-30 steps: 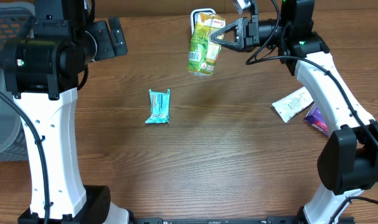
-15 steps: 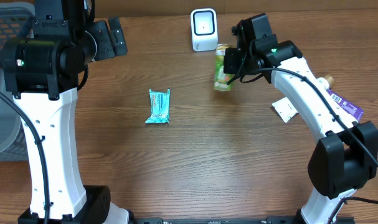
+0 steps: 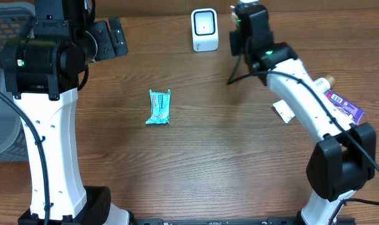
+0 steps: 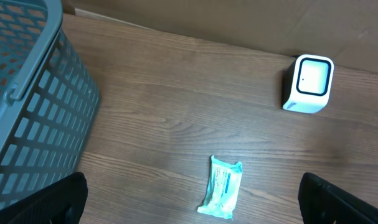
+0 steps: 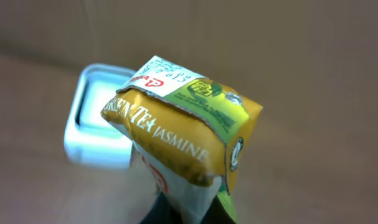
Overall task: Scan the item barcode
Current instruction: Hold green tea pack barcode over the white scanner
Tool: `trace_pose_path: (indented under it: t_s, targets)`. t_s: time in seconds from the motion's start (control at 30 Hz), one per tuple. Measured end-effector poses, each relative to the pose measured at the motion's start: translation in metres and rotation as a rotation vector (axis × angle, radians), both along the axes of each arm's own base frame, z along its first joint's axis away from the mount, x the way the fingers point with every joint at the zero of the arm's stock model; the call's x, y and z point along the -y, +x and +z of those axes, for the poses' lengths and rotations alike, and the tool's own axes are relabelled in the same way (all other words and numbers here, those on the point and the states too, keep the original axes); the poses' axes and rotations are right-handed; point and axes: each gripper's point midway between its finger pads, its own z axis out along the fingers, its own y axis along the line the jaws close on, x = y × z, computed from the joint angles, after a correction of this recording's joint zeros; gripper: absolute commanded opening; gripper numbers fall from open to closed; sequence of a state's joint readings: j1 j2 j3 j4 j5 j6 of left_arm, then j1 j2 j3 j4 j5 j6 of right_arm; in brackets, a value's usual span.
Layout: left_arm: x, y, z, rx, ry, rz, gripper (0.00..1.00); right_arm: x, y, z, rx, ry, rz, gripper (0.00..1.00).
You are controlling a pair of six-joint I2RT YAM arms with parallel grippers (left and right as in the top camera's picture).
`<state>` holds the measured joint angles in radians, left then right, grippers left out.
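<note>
The robot's right gripper should swing back and tip the jasmine green tea pack [image 5: 176,127] over the scanner's window [image 3: 205,23] before putting it down, because the pack is off beside the scanner.
My right gripper [image 5: 192,210] is shut on the bottom of a yellow-green jasmine green tea pack [image 5: 182,134], which it holds upright in the air. Just behind and left of the pack is the white barcode scanner [image 5: 98,127], blurred in this view. From overhead the scanner [image 3: 205,30] stands at the table's far edge, and the right gripper [image 3: 238,36] hovers just right of it, its wrist hiding the pack. My left gripper [image 4: 190,199] is open, high above the table's left side, with nothing between its fingers [image 4: 47,200].
A teal wipes packet [image 3: 159,107] lies flat left of centre, below the left wrist camera [image 4: 221,190]. A grey mesh basket [image 4: 33,93] stands at the far left. A white tube [image 3: 283,111] and a purple packet [image 3: 344,106] lie at the right under the right arm.
The right arm carried the tea pack away from the scanner's front, down and to the right, to beside the scanner. The left arm has stayed still.
</note>
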<state>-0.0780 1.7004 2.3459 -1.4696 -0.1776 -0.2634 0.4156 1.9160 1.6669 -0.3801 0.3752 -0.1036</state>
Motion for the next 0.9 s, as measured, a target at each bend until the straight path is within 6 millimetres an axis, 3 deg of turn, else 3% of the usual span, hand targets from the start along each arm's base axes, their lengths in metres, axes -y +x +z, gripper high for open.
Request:
trace_pose_path:
  t_s: [0.03,0.2,0.3,0.4,0.67,0.9]
  targets:
    - [0.000,0.000,0.000,0.000,0.000,0.000,1.00,-0.013,0.004,0.018,0.084,-0.051,0.031,0.04]
    - [0.000,0.000,0.000,0.000,0.000,0.000,1.00,-0.052,0.009,0.063,0.281,-0.161,0.133,0.04]
    - [0.000,0.000,0.000,0.000,0.000,0.000,1.00,-0.066,0.017,0.067,0.333,-0.196,0.208,0.04]
    - [0.000,0.000,0.000,0.000,0.000,0.000,1.00,-0.075,0.028,0.048,0.329,-0.211,0.279,0.04]
    - [0.000,0.000,0.000,0.000,0.000,0.000,0.99,-0.091,0.055,-0.028,0.283,-0.252,0.387,0.04]
    - [0.000,0.000,0.000,0.000,0.000,0.000,1.00,-0.095,0.061,-0.065,0.250,-0.334,0.436,0.04]
